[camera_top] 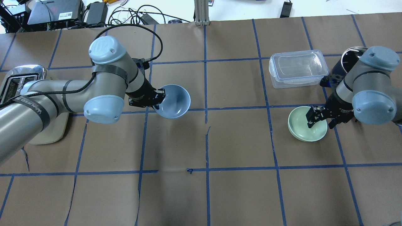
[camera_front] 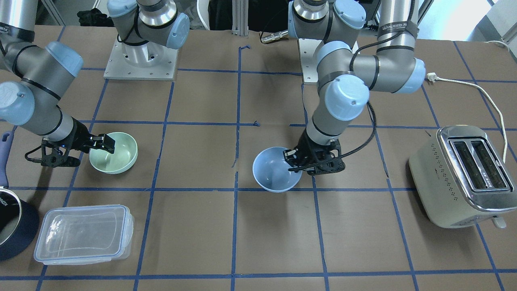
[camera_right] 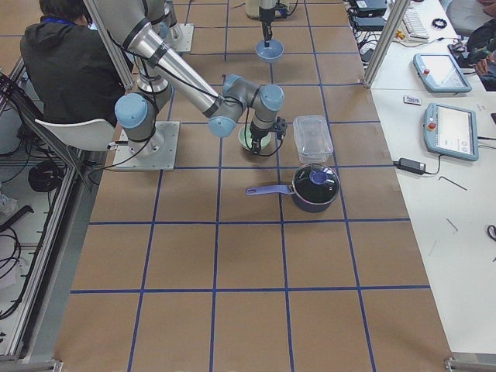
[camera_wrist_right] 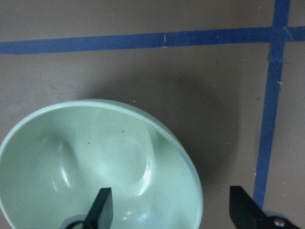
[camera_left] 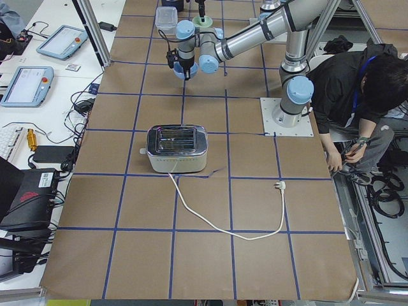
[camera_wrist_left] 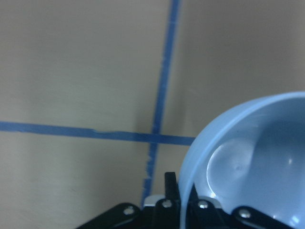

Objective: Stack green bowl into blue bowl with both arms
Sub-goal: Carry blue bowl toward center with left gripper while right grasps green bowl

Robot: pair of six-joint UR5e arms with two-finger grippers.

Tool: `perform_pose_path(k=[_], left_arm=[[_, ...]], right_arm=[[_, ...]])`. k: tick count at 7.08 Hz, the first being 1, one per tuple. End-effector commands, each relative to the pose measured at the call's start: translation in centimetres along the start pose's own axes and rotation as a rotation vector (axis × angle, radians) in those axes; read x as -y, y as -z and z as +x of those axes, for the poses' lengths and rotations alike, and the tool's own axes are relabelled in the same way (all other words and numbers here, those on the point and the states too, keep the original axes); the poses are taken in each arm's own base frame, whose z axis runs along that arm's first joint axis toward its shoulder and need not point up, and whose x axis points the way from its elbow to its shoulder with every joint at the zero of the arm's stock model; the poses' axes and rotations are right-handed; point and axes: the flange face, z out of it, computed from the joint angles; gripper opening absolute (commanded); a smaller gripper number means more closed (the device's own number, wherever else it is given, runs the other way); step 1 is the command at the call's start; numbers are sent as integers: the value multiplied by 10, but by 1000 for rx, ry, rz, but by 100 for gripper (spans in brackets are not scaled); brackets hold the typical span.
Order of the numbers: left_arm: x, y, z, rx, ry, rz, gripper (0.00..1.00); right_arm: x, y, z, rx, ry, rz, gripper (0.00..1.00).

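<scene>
The green bowl (camera_front: pixel 115 154) and the blue bowl have similar mouths and sloping sides (camera_front: pixel 275 170). The green bowl should sit deep in the blue bowl when I lower it in, with its rim just above the blue bowl's rim.
The blue bowl (camera_front: pixel 274 171) (camera_top: pixel 176 100) sits left of the table's middle in the overhead view, tilted. My left gripper (camera_front: pixel 291 161) (camera_top: pixel 157 99) is shut on its rim; the left wrist view shows the rim (camera_wrist_left: pixel 190 157) pinched between the fingers. The green bowl (camera_front: pixel 115 155) (camera_top: pixel 303 125) rests on the table at the right of the overhead view. My right gripper (camera_front: pixel 106 144) (camera_top: pixel 321 122) (camera_wrist_right: pixel 171 210) is open and straddles its rim, with one finger (camera_wrist_right: pixel 100 205) inside the bowl (camera_wrist_right: pixel 95 162) and the other outside.
A clear plastic container (camera_top: pixel 296 67) and a dark blue pot (camera_top: pixel 345 59) stand just beyond the green bowl. A toaster (camera_top: pixel 19 78) sits under my left arm, its cord (camera_front: pixel 484 93) trailing. A person (camera_left: pixel 357 83) sits behind the robot base.
</scene>
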Motion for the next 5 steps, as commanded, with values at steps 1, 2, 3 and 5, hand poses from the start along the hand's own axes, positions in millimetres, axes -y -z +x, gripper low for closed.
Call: perform_pose_path(k=[1, 2, 3, 5], left_arm=[[-45, -32, 67, 4, 72, -40, 0], [-52, -38, 71, 10, 64, -53, 0], [-57, -43, 74, 12, 69, -62, 0], [-56, -51, 78, 7, 65, -57, 0]], right_arm=[[-4, -7, 0, 5, -5, -22, 65], [-5, -11, -1, 8, -5, -30, 49], [-4, -18, 0, 13, -3, -44, 43], [-3, -17, 2, -1, -5, -53, 0]])
